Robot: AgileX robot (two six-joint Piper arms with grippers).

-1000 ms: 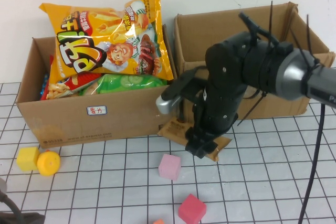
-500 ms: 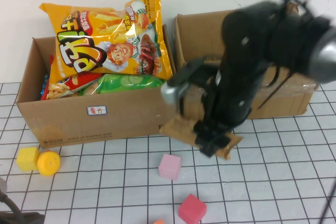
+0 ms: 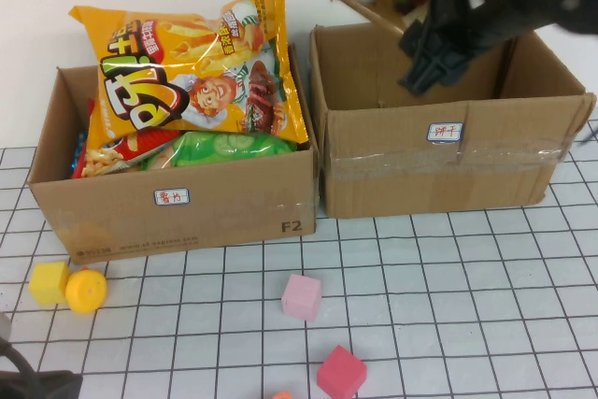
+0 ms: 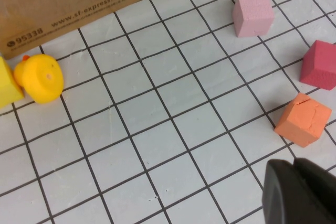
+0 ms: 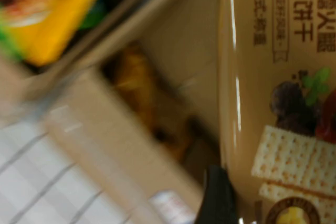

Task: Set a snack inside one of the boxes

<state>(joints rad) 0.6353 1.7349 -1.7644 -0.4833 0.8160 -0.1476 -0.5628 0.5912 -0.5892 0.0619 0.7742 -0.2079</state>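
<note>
The tan cracker pack (image 3: 391,3) is over the open box (image 3: 374,77) with the cracker label and my right gripper is already open, so the pack should drop in and my right gripper should back away from the box next.
My right gripper (image 3: 422,64) is open at a tan cracker snack pack (image 3: 388,5), which is in the air over the back left part of the right cardboard box (image 3: 439,170). In the right wrist view the pack (image 5: 283,77) fills the frame beside one dark finger (image 5: 220,198), with the box's inside (image 5: 173,77) below. The left cardboard box (image 3: 177,217) is stuffed with chip bags, a big yellow one (image 3: 192,63) on top. My left gripper (image 4: 302,192) is shut and empty, low over the table near an orange cube (image 4: 304,120).
Foam cubes lie on the gridded table in front of the boxes: pink (image 3: 302,295), red (image 3: 341,371), yellow (image 3: 49,281), plus a yellow duck-like toy (image 3: 86,290). The left arm (image 3: 28,382) sits at the near left corner.
My right arm has lifted the cracker pack from the table in front of the boxes up and back to above the right box. The left arm has not moved.
</note>
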